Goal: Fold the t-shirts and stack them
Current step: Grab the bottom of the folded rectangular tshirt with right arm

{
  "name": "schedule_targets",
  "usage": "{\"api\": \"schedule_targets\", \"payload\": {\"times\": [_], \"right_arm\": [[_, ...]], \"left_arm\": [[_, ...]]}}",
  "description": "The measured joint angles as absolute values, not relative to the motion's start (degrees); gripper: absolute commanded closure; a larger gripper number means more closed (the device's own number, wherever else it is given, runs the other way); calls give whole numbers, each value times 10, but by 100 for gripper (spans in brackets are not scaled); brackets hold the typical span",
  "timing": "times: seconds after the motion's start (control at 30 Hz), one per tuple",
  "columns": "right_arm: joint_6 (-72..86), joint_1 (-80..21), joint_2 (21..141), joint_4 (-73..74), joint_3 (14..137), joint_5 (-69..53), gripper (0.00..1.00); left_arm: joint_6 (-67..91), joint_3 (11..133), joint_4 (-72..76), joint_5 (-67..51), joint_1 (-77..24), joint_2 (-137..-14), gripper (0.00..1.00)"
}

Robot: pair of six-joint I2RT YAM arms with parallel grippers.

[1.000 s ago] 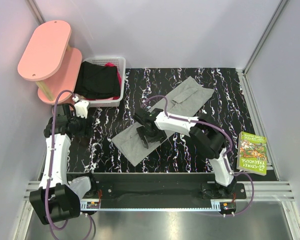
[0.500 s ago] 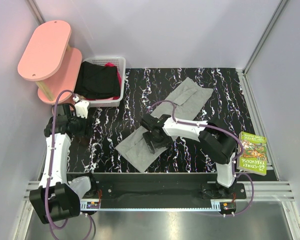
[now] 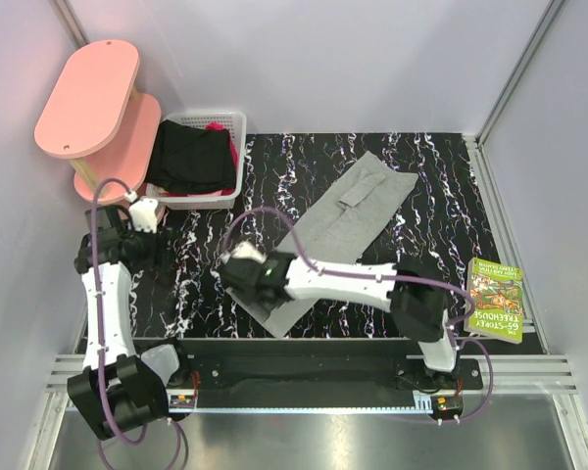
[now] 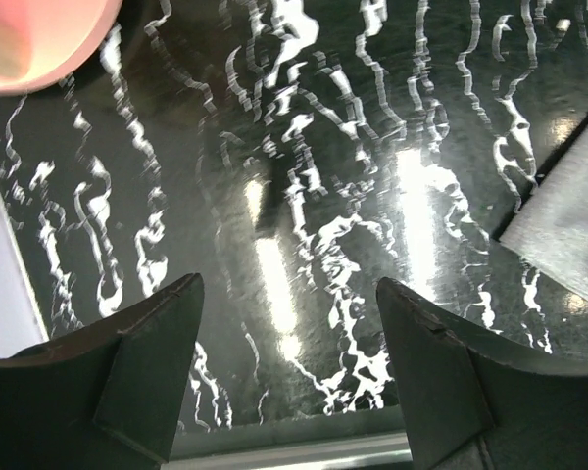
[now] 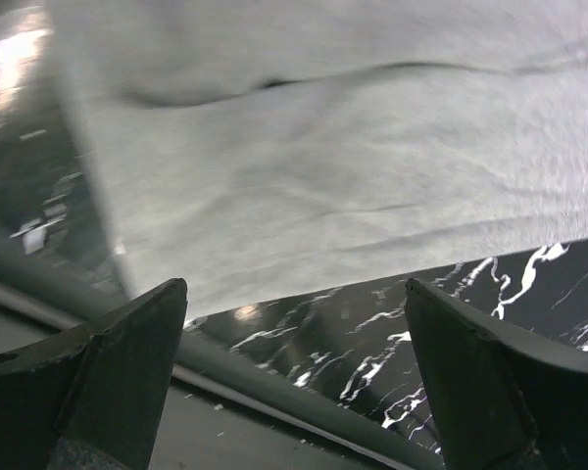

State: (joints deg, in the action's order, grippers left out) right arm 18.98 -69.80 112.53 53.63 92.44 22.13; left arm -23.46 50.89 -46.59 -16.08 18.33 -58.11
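The light grey t-shirt's near end (image 3: 284, 316) is lying free under my open right gripper. I continue to go toward its outer edge (image 3: 252, 312) until the fingers close there.
The light grey t-shirt (image 3: 348, 211) lies as a long folded strip running diagonally across the black marbled table. My right gripper (image 3: 240, 277) is open and empty at the strip's near-left end. In the right wrist view the grey cloth (image 5: 323, 166) fills the top, and the gripper (image 5: 294, 328) hangs over bare table by the cloth's edge. My left gripper (image 3: 160, 253) is open and empty over bare table at the left. Its wrist view (image 4: 289, 328) shows one corner of the grey shirt (image 4: 568, 225). The black garment (image 3: 189, 157) and a bit of magenta cloth (image 3: 216, 127) lie in the basket.
The white lattice basket (image 3: 237, 119) stands at the back left beside a pink three-tier shelf (image 3: 88, 93). A green book (image 3: 494, 299) lies at the right edge. The table's near edge and metal rail (image 5: 274, 392) lie just below my right gripper.
My right arm has swept from the middle of the grey shirt toward its near-left end. The shirt's near end has shifted. My left arm has drawn back a little to the left.
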Motion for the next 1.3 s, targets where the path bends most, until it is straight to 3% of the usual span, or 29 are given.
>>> {"api": "schedule_targets", "payload": {"times": [0.17, 0.3, 1.1, 1.3], "right_arm": [[177, -778, 1178, 550, 980, 262, 0], [171, -800, 1229, 569, 995, 276, 7], [106, -808, 1344, 547, 1121, 321, 16], [103, -805, 1352, 541, 1131, 319, 24]], "left_arm": [[-255, 521, -480, -217, 305, -600, 24], [-274, 527, -486, -262, 371, -646, 25], [-343, 525, -515, -354, 446, -741, 26], [-355, 525, -517, -357, 446, -740, 26]]}}
